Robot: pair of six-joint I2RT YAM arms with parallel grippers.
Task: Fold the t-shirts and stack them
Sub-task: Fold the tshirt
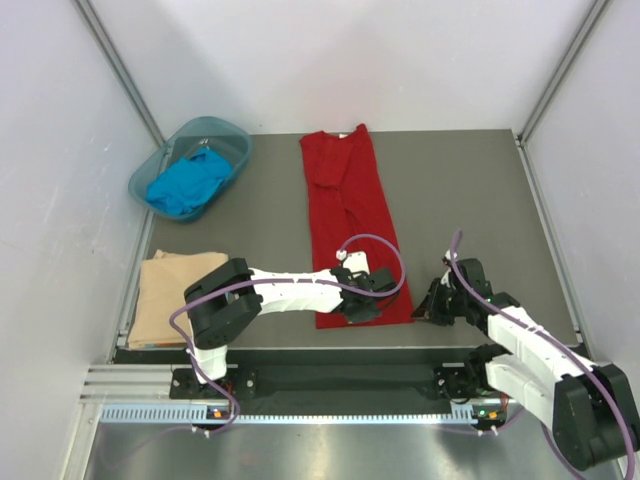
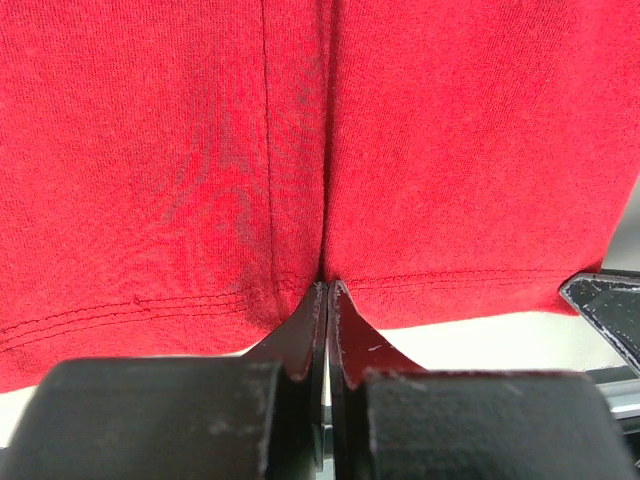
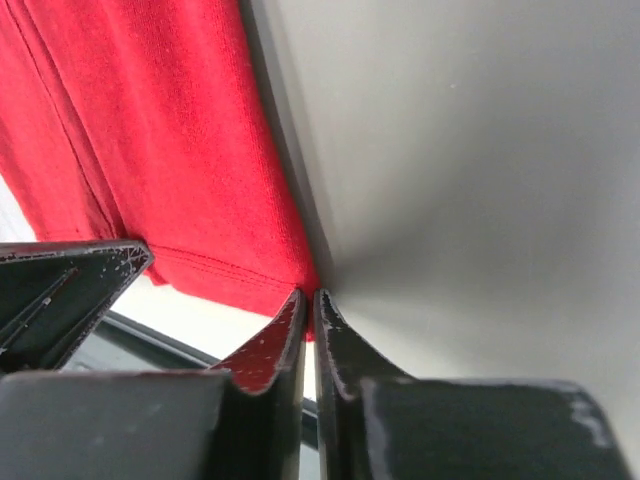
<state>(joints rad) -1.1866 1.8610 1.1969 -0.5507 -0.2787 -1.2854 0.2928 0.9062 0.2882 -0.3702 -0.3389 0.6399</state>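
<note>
My left gripper is on the middle of the near hem (image 2: pixel 322 270), so it should go to the hem's free corner (image 1: pixel 319 324) before both grippers fold the red t-shirt.
The deep red t-shirt (image 1: pixel 345 210) lies as a long narrow strip down the middle of the grey table, collar at the far end. My left gripper (image 1: pixel 362 303) is shut on its near hem; in the left wrist view the red t-shirt (image 2: pixel 450 150) puckers into the closed tips of the left gripper (image 2: pixel 327 287). My right gripper (image 1: pixel 420 311) is at the hem's right corner. In the right wrist view the right gripper (image 3: pixel 308 296) is shut, with the corner of the red t-shirt (image 3: pixel 150 130) pinched between the tips. The blue t-shirt (image 1: pixel 188 182) is bunched in a basin. The tan t-shirt (image 1: pixel 175 295) lies folded at the near left.
The translucent teal basin (image 1: pixel 236 137) stands at the far left corner of the table (image 1: pixel 470 200). White walls close in the left, right and back. The table's near edge and a metal rail run just behind both grippers.
</note>
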